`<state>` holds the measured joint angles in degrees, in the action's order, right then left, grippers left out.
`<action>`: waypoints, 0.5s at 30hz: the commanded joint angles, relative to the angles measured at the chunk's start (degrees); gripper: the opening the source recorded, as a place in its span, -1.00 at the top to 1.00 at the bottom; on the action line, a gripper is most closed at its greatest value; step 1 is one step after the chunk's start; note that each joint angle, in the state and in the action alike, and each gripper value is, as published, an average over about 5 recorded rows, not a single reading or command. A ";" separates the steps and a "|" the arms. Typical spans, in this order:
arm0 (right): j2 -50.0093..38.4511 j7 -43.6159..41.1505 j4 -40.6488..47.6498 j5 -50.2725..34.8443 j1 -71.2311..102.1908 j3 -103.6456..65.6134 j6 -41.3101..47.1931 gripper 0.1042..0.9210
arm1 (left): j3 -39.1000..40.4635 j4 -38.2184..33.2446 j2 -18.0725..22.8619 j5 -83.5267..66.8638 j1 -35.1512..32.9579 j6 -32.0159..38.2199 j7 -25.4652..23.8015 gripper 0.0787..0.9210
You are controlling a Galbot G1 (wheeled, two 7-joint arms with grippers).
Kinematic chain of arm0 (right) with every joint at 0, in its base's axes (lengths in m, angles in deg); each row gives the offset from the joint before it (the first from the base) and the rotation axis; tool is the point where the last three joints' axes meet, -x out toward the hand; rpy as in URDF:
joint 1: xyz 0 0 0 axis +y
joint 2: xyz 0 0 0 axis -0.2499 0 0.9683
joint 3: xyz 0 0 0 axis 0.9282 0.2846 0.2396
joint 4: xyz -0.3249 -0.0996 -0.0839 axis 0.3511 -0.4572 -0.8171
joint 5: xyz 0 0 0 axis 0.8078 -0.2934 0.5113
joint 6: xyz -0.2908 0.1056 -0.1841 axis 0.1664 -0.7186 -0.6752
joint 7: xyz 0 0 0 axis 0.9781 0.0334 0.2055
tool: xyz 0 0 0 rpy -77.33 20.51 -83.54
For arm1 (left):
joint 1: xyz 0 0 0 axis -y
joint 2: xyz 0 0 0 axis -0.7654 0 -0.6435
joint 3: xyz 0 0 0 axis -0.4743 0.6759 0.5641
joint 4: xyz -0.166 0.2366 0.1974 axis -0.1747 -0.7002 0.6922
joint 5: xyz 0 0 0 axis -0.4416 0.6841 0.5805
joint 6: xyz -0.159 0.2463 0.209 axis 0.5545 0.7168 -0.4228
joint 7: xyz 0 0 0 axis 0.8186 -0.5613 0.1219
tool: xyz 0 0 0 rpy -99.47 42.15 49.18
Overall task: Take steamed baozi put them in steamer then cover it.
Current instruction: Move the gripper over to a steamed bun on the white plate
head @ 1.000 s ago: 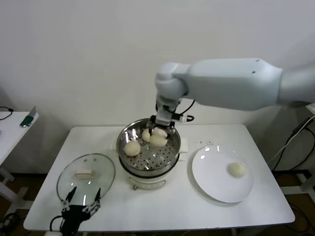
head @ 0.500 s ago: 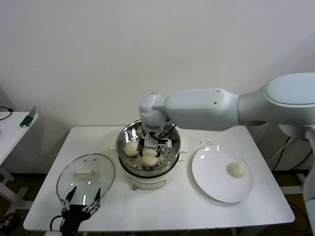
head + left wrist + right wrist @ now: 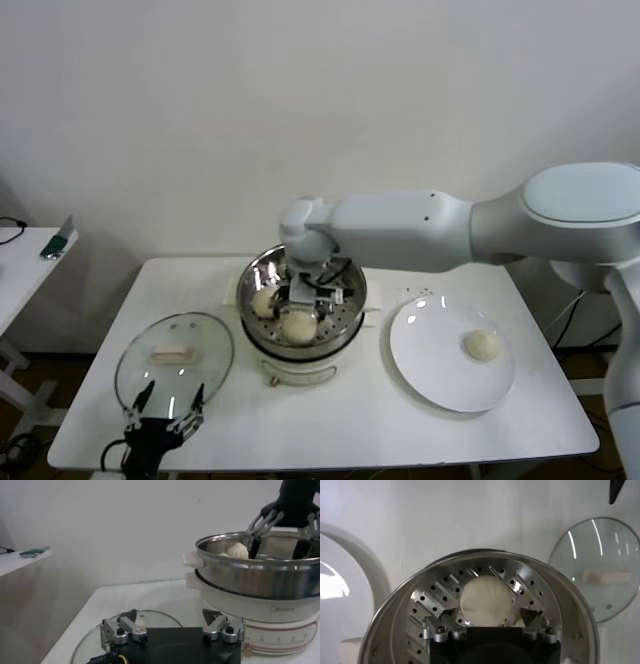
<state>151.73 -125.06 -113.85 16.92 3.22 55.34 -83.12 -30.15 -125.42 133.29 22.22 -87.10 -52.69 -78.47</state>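
Note:
The last baozi (image 3: 482, 345) will come to rest next to the others in one layer when the robot lowers it, because the perforated tray is clear (image 3: 427, 607) toward the white plate.
The steamer (image 3: 262, 343) stands mid-table with its perforated tray (image 3: 427, 602) showing. My right gripper (image 3: 306, 300) is down inside it, open, its fingers (image 3: 436, 626) wide on either side of a baozi (image 3: 486, 601) that rests on the tray. Another baozi (image 3: 263, 301) lies at the tray's left, and the one between the fingers shows at the front (image 3: 298, 326). One more baozi (image 3: 483, 345) sits on the white plate (image 3: 440, 385). The glass lid (image 3: 175, 355) lies left of the steamer. My left gripper (image 3: 166, 404) hovers open over the lid's near edge.
A side table (image 3: 25, 265) with a small green object stands at the far left. The right arm stretches across above the table's back. From the left wrist, the steamer (image 3: 255, 577) and the right gripper (image 3: 280, 522) show beyond the lid (image 3: 150, 625).
The right gripper carried a baozi from the steamer's back rim to the front of the tray, then opened and let it go. The left arm stayed still.

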 commanded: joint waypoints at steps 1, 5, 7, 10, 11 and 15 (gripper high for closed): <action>-14.77 -6.63 0.17 -19.58 -15.62 7.42 2.58 -0.76 | -0.08 -0.01 -0.14 0.10 0.05 0.07 0.01 -0.77; -25.81 -7.11 -0.14 -28.27 -21.20 17.35 12.12 -0.76 | 0.17 -0.01 -0.03 0.14 0.45 0.14 0.00 -0.77; -30.88 -5.88 -0.26 -29.65 -21.14 20.83 16.64 -0.76 | 0.31 -0.01 0.05 0.13 0.58 0.29 0.00 -0.77; -37.32 -3.54 -0.38 -29.95 -18.46 23.57 22.95 -0.76 | 0.47 0.00 0.25 0.08 0.74 0.44 0.01 -0.77; -39.20 -2.94 -0.30 -29.31 -16.84 23.51 24.34 -0.76 | 0.52 0.00 0.32 0.07 0.79 0.44 0.00 -0.77; -44.57 -0.63 0.88 -24.07 -7.10 19.72 28.37 -0.76 | 0.84 0.01 0.57 0.16 0.83 0.36 -0.04 -0.77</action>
<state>126.87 -128.29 -113.74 -3.65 -9.67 69.93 -69.13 -29.50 -125.44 133.69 22.29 -86.28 -52.26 -78.46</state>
